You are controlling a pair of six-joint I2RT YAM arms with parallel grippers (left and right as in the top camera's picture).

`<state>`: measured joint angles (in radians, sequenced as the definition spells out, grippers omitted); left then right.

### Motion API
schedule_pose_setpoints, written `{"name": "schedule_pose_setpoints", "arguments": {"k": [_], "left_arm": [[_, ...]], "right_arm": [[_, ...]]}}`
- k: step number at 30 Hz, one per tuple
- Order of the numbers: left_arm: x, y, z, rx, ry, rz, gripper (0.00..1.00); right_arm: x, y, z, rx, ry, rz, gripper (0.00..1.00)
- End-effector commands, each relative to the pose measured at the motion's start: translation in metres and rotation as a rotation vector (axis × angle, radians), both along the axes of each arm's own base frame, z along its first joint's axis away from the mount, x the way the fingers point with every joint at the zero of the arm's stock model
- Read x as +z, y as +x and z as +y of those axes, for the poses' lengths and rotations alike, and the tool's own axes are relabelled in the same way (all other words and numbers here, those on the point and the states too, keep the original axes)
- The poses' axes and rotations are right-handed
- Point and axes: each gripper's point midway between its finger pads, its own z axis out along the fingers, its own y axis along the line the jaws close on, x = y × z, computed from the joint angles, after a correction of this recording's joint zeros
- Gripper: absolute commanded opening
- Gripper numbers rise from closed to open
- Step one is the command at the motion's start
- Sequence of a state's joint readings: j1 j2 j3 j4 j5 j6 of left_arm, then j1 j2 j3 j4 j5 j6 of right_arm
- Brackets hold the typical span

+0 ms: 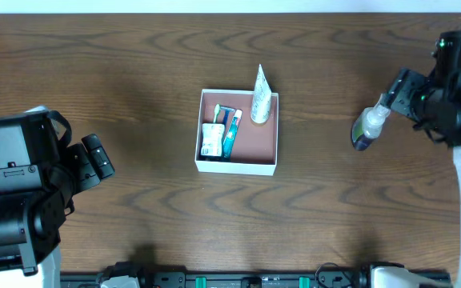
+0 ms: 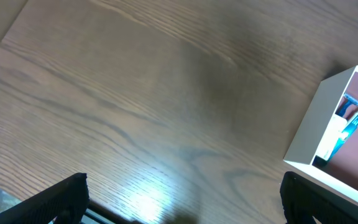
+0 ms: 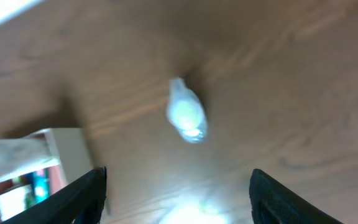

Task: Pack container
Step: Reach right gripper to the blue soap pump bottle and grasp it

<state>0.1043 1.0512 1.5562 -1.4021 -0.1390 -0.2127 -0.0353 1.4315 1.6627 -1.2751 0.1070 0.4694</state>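
The clear bottle [image 1: 370, 126] is standing free of the box, centred ahead of my right gripper's open fingers. I should keep going down until the fingers are on both sides of its top [image 1: 380, 107].
The container [image 1: 238, 165], a shallow white-walled box with a pink-brown inside, sits at the table's middle. In it are a white upright tube [image 1: 261, 98], a small white-and-green packet [image 1: 211, 138] and a blue toothpaste tube [image 1: 230, 133]. A clear bottle [image 1: 369, 126] with a dark base stands on the table to the right of the box. My right gripper [image 1: 398, 86] is open and empty, above and just right of the bottle; in its wrist view the bottle [image 3: 186, 115] lies ahead of the spread fingers [image 3: 179, 196]. My left gripper [image 1: 98, 156] is open and empty, far left of the box.
The left wrist view shows bare wood under the open fingers [image 2: 182, 199] and the box's white corner [image 2: 312, 130] at the right. The right wrist view shows the box's corner [image 3: 67, 146] at the left. A dark rail [image 1: 254, 280] runs along the table's front edge.
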Motion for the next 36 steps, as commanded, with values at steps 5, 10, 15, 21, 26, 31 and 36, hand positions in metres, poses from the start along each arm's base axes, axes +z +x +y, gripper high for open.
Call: {"name": "schedule_pose_setpoints", "arguments": {"k": [5, 10, 15, 21, 26, 31, 36], "left_arm": [[0.004, -0.001, 0.004, 0.014, 0.014, -0.009, 0.98], [0.004, -0.001, 0.004, 0.014, 0.014, -0.009, 0.98], [0.004, -0.001, 0.004, 0.014, 0.014, -0.009, 0.98], [0.004, -0.001, 0.004, 0.014, 0.014, -0.009, 0.98], [0.004, -0.001, 0.004, 0.014, 0.014, -0.009, 0.98], [0.004, -0.001, 0.004, 0.014, 0.014, -0.009, 0.98], [0.004, -0.001, 0.004, 0.014, 0.014, -0.009, 0.98]], "right_arm": [[-0.052, 0.018, -0.011, -0.068, 0.004, 0.152, 0.75], [-0.088, 0.028, -0.010, -0.050, 0.008, 0.262, 0.75], [-0.108, 0.028, -0.011, -0.012, -0.009, 0.335, 0.76], [-0.132, 0.030, -0.017, -0.001, -0.038, 0.376, 0.79], [-0.146, 0.037, -0.017, -0.004, -0.033, 0.351, 0.76], [-0.161, 0.037, -0.014, 0.002, -0.014, 0.352, 0.70], [-0.176, 0.039, -0.014, 0.001, -0.015, 0.335, 0.69]]}}
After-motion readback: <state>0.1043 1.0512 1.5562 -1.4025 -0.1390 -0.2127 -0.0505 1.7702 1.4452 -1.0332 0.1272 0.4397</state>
